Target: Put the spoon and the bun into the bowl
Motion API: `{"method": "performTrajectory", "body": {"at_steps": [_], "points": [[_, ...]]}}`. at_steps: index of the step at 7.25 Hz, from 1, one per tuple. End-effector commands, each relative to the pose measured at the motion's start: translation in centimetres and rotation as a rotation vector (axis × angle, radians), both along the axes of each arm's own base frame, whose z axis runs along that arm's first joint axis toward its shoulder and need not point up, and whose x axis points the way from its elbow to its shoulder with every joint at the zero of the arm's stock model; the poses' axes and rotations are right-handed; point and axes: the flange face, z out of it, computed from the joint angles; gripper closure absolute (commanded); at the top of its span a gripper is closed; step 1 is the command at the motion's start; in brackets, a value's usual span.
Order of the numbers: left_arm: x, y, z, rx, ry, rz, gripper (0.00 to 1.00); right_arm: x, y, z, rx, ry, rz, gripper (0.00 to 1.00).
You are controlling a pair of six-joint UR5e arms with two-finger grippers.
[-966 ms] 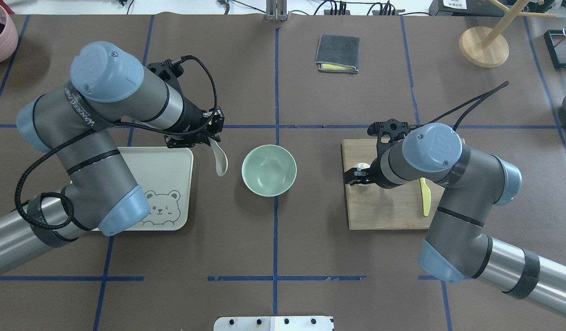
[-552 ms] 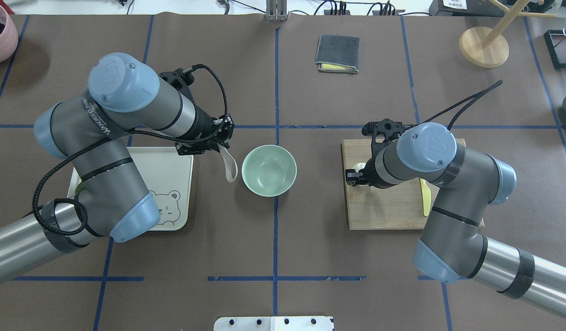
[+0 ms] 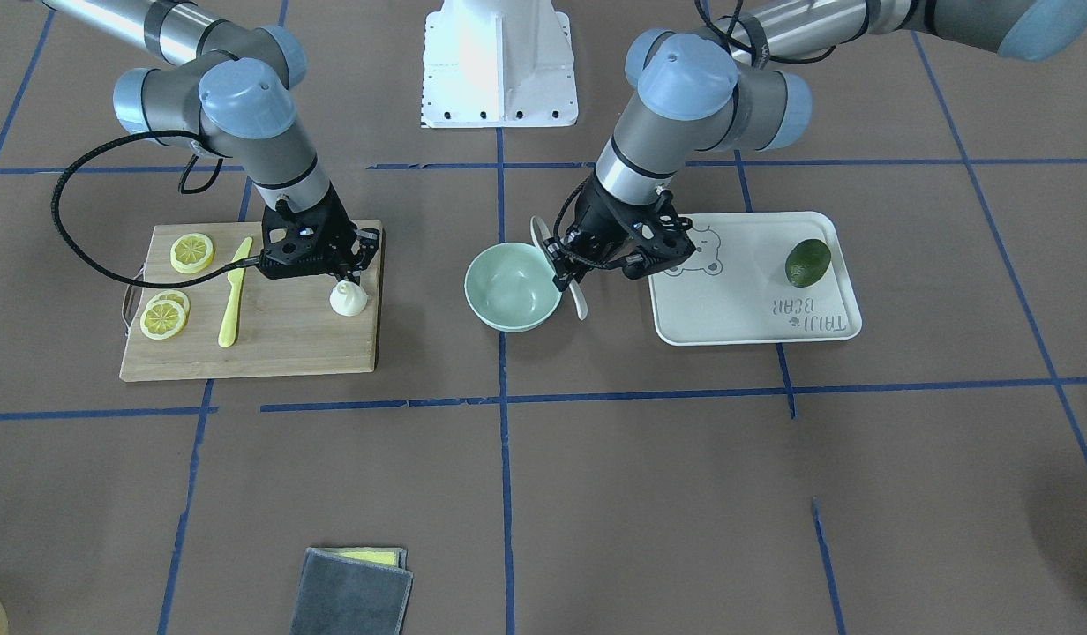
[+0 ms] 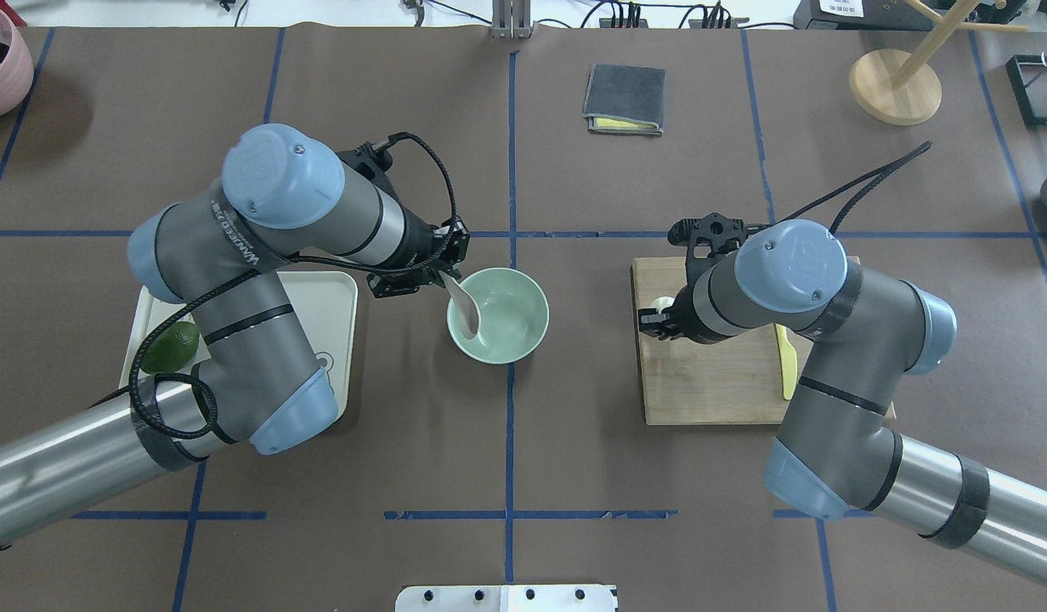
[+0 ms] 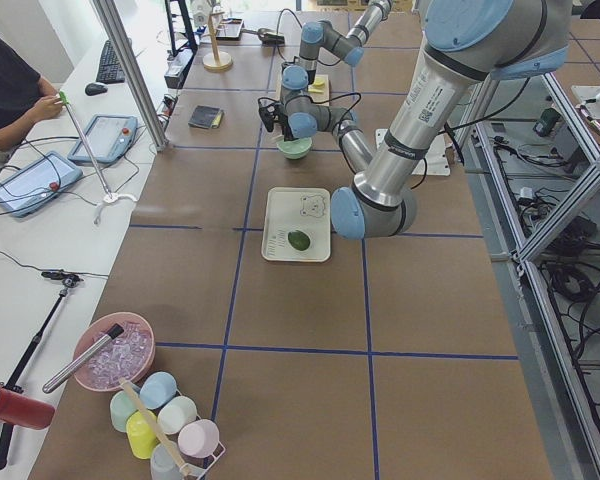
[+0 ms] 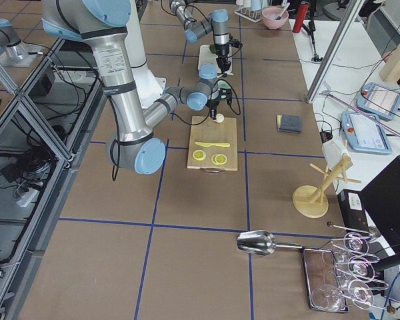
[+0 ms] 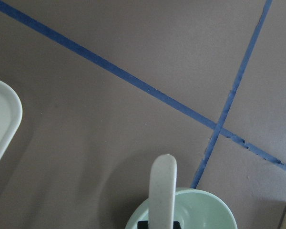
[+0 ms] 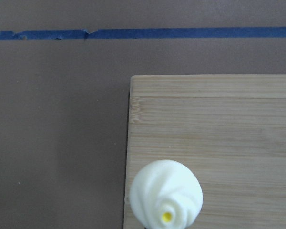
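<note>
My left gripper is holding the spoon over the bowl, in the bun's way, so it should first put the spoon inside the bowl and back away.
My left gripper (image 4: 443,274) is shut on the off-white spoon (image 4: 465,311) and holds it tilted, scoop over the near-left rim of the mint-green bowl (image 4: 523,327). In the front view the gripper (image 3: 565,267) holds the spoon (image 3: 580,304) beside the bowl (image 3: 491,304). The left wrist view shows the spoon (image 7: 162,191) above the bowl (image 7: 205,210). My right gripper (image 3: 344,275) is shut on the pinched top of the white bun (image 3: 348,300), at the corner of the wooden board (image 3: 279,344) nearest the bowl. The bun shows in the right wrist view (image 8: 165,194) and in the overhead view (image 4: 662,303).
A yellow knife (image 3: 233,293) and lemon slices (image 3: 192,252) lie on the board. A white bear-print tray (image 3: 738,309) holds a green avocado (image 3: 808,262). A grey folded cloth (image 4: 624,99) lies at the far side, a wooden stand (image 4: 895,85) at far right.
My left arm has carried the spoon to the right, from beside the tray to over the bowl's rim. My right gripper with the bun has shifted slightly left and away.
</note>
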Motion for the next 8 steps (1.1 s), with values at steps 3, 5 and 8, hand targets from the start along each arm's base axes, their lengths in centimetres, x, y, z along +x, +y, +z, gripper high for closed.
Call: {"method": "performTrajectory", "body": {"at_steps": [3,5,8], "points": [[3.4,-0.1,0.2,0.006,0.028,-0.038,1.00,2.5,-1.7,-1.0,-0.008,-0.029,0.016,1.00],[3.1,-0.4,0.3,0.020,0.023,-0.037,1.00,2.4,-1.7,-1.2,-0.003,-0.032,0.015,1.00],[2.0,-1.6,0.5,0.042,0.015,-0.047,0.37,2.3,-1.7,-1.5,0.000,-0.037,0.013,1.00]]}}
